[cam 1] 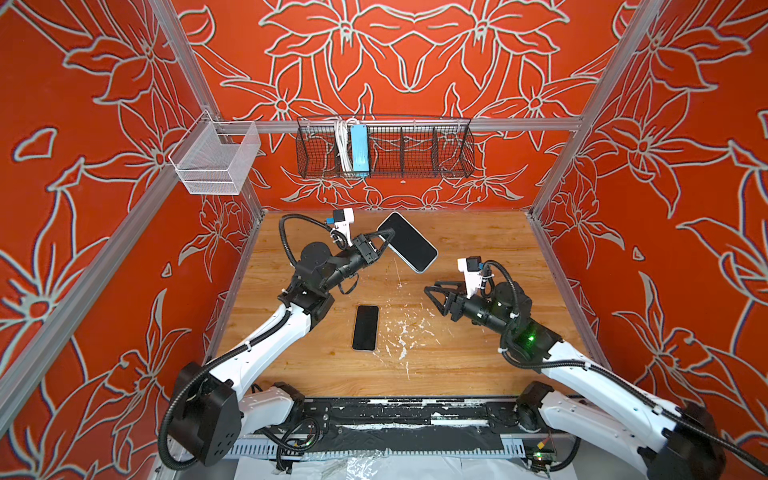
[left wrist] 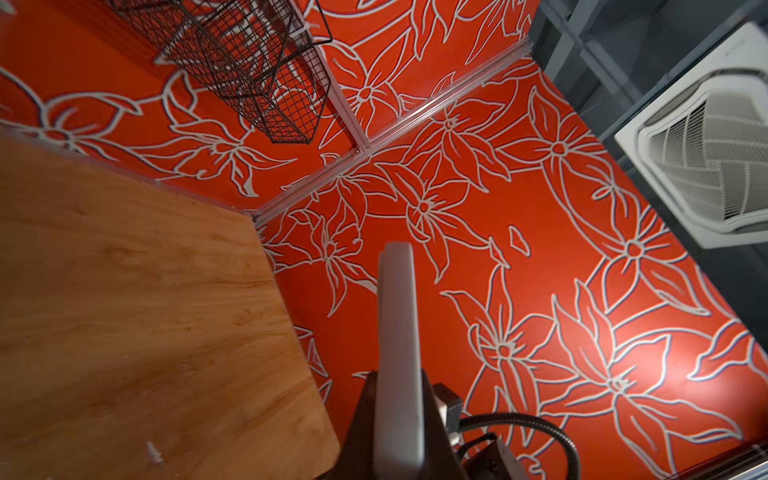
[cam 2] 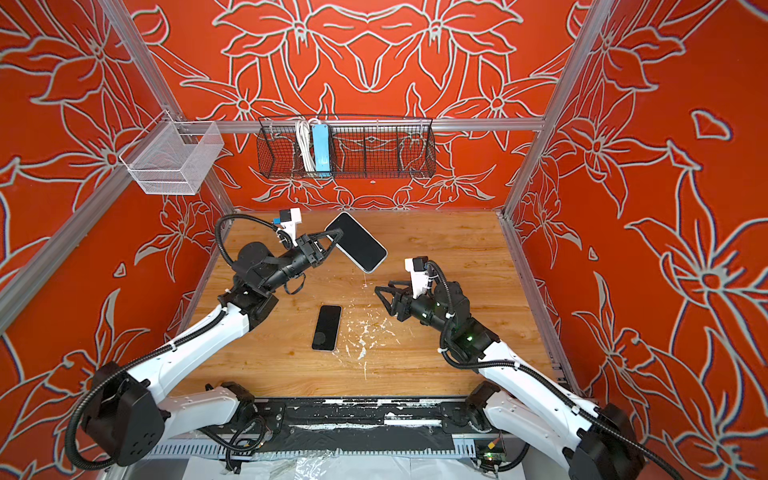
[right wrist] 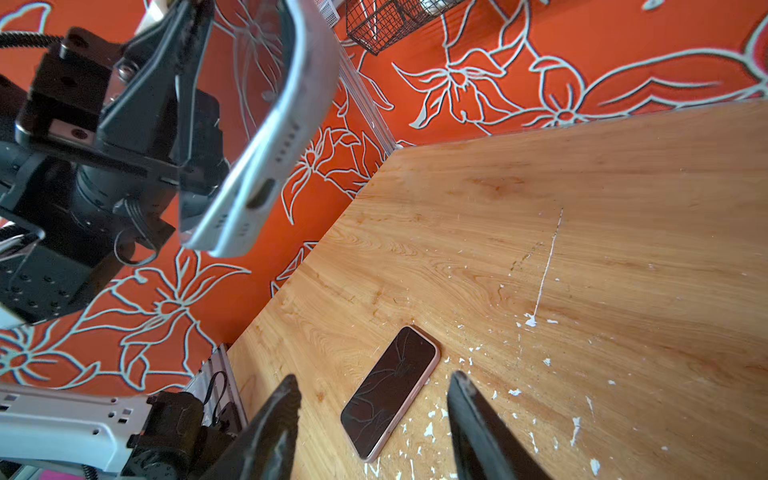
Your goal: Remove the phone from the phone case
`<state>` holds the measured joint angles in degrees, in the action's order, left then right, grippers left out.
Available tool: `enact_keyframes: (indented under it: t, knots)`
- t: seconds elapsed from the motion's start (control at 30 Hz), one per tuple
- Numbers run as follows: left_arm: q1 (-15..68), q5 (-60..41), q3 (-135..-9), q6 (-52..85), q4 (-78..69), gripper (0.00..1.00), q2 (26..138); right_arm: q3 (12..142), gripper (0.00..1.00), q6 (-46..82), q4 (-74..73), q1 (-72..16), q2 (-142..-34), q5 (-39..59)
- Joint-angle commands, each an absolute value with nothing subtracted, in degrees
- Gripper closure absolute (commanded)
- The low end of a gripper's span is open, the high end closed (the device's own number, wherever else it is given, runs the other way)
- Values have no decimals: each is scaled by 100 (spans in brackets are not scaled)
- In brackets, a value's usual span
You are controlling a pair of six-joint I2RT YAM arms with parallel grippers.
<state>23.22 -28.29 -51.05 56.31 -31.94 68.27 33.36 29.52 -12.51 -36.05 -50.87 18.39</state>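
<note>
The phone case [cam 1: 407, 242] slants high above my right gripper, so my left gripper should turn and lower the case to bring its loose end [cam 1: 425, 261] to my right gripper.
The phone [cam 1: 365, 328] [cam 2: 327, 328] [right wrist: 390, 392] lies flat on the wooden table, dark screen up, reflecting the wall's flower lines, pinkish rim, also visible in the right wrist view. A second phone, in a grey phone case with its black screen showing, hangs in the air above the back of the table. My left gripper [cam 1: 384, 239] [cam 2: 334, 239] [left wrist: 397, 382] is shut on one edge of the phone [left wrist: 399, 332] [right wrist: 266, 145] case. My right gripper [cam 1: 432, 291] [cam 2: 382, 291] [right wrist: 374, 378] stands open and empty, above the table to the right of the phone.
A black wire basket [cam 1: 415, 153] with a blue power strip [cam 1: 359, 149] hangs on the back wall. A white mesh basket [cam 1: 216, 160] hangs on the left wall. White flecks [cam 1: 405, 332] mark the table beside the phone.
</note>
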Motion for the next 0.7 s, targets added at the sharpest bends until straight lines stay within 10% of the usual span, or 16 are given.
enact_keyframes:
  t: [0.0, 0.17, 0.67]
  knots:
    - [2114, -3669, -5523, 4367, -2266, 100, 6649, 3663, 37, 2471, -338, -3500, -5092, 2092]
    - [2013, -4450, -6240, 2768, -529, 100, 6737, 4017, 2, 2194, 106, -3348, -5232, 2264]
    - [1585, -6271, -7562, 382, 1924, 100, 7777, 5286, 10, 361, 1632, -3204, -5802, 3062]
